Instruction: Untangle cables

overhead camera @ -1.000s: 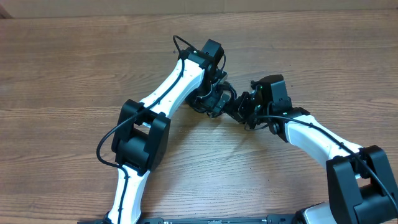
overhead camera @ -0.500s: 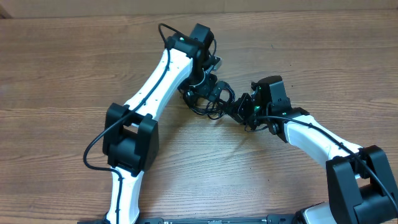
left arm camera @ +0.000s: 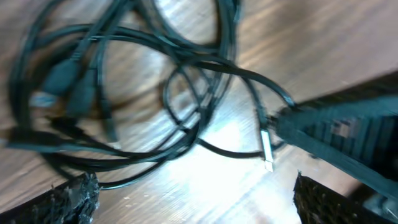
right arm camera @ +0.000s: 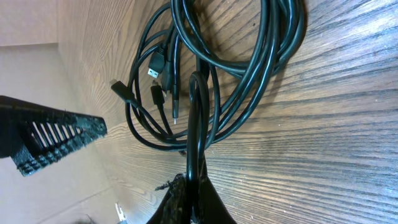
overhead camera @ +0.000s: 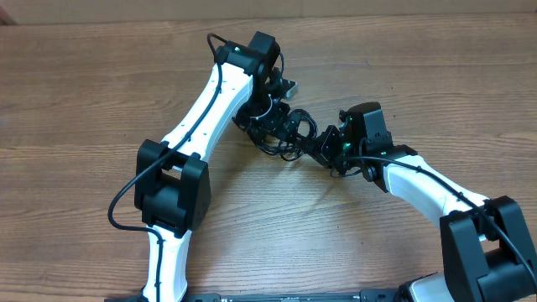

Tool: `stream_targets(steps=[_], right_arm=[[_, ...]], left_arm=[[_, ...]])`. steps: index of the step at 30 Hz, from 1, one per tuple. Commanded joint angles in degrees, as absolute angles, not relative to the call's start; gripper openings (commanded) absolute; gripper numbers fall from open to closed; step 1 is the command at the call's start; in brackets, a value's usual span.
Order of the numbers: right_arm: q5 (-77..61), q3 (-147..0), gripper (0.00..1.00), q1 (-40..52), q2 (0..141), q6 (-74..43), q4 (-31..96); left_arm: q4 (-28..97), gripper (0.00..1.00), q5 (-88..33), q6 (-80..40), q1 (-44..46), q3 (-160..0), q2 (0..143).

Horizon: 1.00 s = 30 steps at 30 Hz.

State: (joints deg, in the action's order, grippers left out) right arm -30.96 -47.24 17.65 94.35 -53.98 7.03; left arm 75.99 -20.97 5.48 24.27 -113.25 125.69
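My left gripper's open fingers are short of the silver-tipped plug [left arm camera: 267,151], which hangs close to my right gripper, so my left gripper should move nearer to the plug [left arm camera: 265,138].
The cables [overhead camera: 284,141] lie as a tangled black bundle on the wooden table between my two grippers. In the left wrist view the cables [left arm camera: 155,93] loop over each other, and one silver-tipped plug [left arm camera: 266,148] points toward me. My left gripper [overhead camera: 268,113] hovers over the bundle's far side. Its jaws are wide open, with nothing between the fingertips [left arm camera: 69,198]. My right gripper [right arm camera: 194,190] is shut on a loop of one cable [right arm camera: 198,118] at the bundle's near right edge [overhead camera: 319,148]. Several plug ends [right arm camera: 155,65] lie inside the coils.
The wooden table [overhead camera: 92,101] stretches around the bundle. A pale strip [overhead camera: 470,7] runs along the table's far edge. The left arm's elbow [overhead camera: 172,189] and the right arm's base joint [overhead camera: 491,243] stand near the front.
The left arm has swung back and to the left, carrying its open gripper from the bundle's middle to its far side. The right arm holds still with its grip on the cable.
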Motion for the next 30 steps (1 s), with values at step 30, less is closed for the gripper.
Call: stream_targets(steps=[30], right_arm=[[-33.1, -48.1, 0.04, 15.0, 94.0, -53.6, 4.8]], left_arm=[[69.9, 1.00, -18.8, 10.2, 28.2, -107.3, 124.4]])
